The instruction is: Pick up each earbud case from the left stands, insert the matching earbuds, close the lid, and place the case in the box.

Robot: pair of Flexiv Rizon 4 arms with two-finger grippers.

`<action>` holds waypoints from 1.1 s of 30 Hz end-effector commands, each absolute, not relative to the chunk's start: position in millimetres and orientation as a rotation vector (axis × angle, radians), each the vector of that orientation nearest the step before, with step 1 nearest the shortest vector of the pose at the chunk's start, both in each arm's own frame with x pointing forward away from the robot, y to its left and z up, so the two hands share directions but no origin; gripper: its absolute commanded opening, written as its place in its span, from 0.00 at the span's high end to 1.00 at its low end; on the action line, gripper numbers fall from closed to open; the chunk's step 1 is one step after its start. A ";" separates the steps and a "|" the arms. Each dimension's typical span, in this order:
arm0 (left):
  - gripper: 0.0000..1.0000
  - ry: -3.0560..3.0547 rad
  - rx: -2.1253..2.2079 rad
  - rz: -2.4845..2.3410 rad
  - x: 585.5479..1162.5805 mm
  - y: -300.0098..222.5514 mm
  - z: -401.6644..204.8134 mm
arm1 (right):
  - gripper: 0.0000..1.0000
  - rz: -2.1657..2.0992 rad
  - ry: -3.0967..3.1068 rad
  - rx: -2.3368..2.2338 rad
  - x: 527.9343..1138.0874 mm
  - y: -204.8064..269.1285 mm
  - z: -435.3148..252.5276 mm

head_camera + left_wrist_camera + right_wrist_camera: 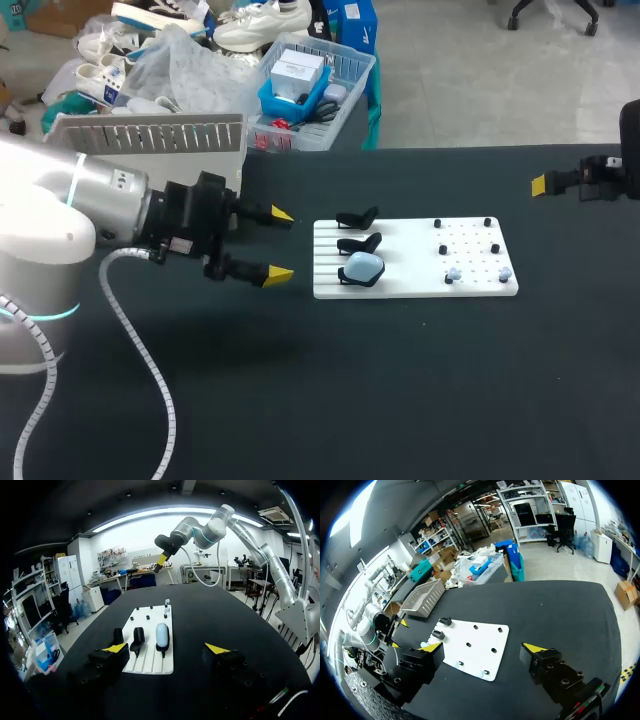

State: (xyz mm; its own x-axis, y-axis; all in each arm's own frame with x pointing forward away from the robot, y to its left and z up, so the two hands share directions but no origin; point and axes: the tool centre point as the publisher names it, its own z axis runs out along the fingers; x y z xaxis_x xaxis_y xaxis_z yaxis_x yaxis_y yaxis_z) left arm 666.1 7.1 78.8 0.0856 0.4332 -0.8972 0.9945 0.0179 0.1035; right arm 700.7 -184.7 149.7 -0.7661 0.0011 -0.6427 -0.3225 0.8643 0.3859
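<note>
I expect the light blue earbud case (364,267) to show empty sockets when I open its lid, because the pale earbuds (505,273) are sitting out on their pegs.
A white board (415,262) lies mid-table with three black stands along its left side. The nearest stand holds a light blue earbud case (362,267), lid closed; the other two stands (357,218) are bare. Two pale earbuds (453,273) sit on pegs at the board's right front. My left gripper (281,244) hovers just left of the board, open and holding nothing. In the left wrist view the case (162,634) stands ahead of the open left gripper (166,648). My right gripper (545,184) is far right at the back, open in its own view (482,648), with the board (475,645) ahead.
A grey slatted box (150,130) stands at the table's back left, also visible as the box (424,597) beyond the board. Small black pegs (443,248) dot the board's right half. Dark tabletop surrounds the board.
</note>
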 end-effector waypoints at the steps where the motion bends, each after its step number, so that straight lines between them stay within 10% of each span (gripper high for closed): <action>1: 0.00 1.495 1.506 -0.857 668.5 -10.4 72.7 | 0.00 0.642 2.372 -0.233 700.8 -185.2 149.4; 33: 0.00 1.591 1.460 -0.790 691.7 -60.1 29.5 | 0.00 0.642 2.372 -0.233 700.8 -185.2 149.4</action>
